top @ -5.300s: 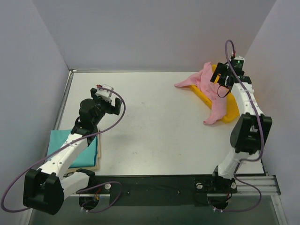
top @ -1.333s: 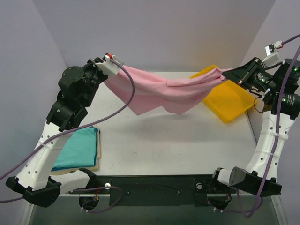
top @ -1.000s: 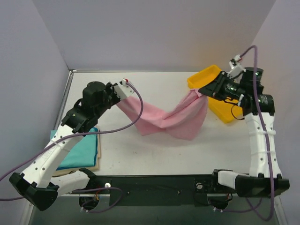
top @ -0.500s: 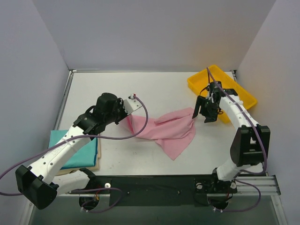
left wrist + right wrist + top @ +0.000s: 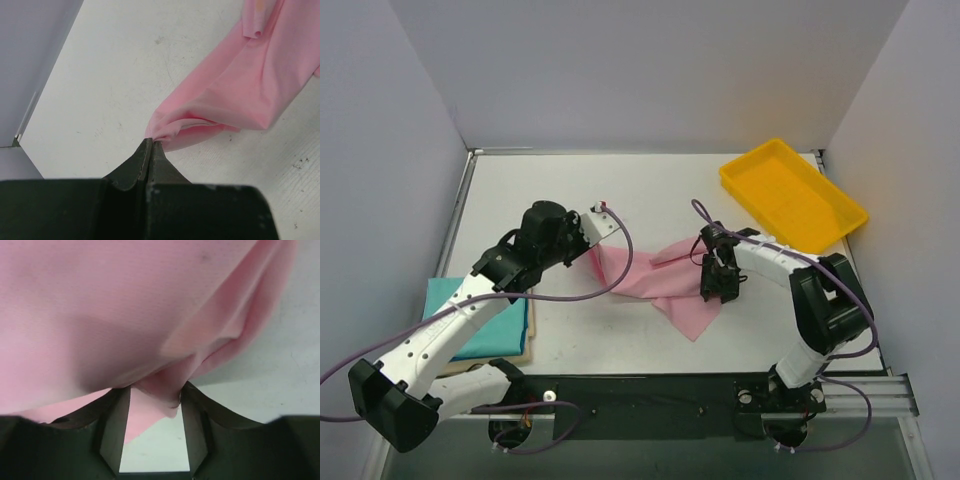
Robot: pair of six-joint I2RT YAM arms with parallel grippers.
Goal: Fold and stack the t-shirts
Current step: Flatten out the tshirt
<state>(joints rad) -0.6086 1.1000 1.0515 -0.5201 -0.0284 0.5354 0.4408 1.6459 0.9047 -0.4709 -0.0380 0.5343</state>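
I can see that the light pink t-shirt lies crumpled (image 5: 655, 272), so my right gripper should close on its hanging fold (image 5: 167, 387). Both grippers should then raise it high and spread it flat before folding.
The light pink t-shirt (image 5: 665, 278) lies crumpled on the middle of the table. My left gripper (image 5: 592, 252) is shut on its left edge, and the left wrist view shows the jaws (image 5: 151, 141) pinched tight on a pink fold (image 5: 240, 85) well above the table. My right gripper (image 5: 713, 285) sits low over the shirt's right part. In the right wrist view its jaws (image 5: 156, 390) stand apart, with a hanging fold of pink cloth (image 5: 100, 305) between the fingertips. The teal t-shirt (image 5: 485, 325) lies folded at the near left on top of the cream one (image 5: 529, 335).
The yellow tray (image 5: 790, 195) stands empty at the far right corner. Grey walls close in the table on the left, back and right. The left arm reaches over the teal and cream stack.
Both arms have brought the pink shirt down from a stretched hold to the table. The right gripper moved left onto the shirt's right part, and its jaws are closing.
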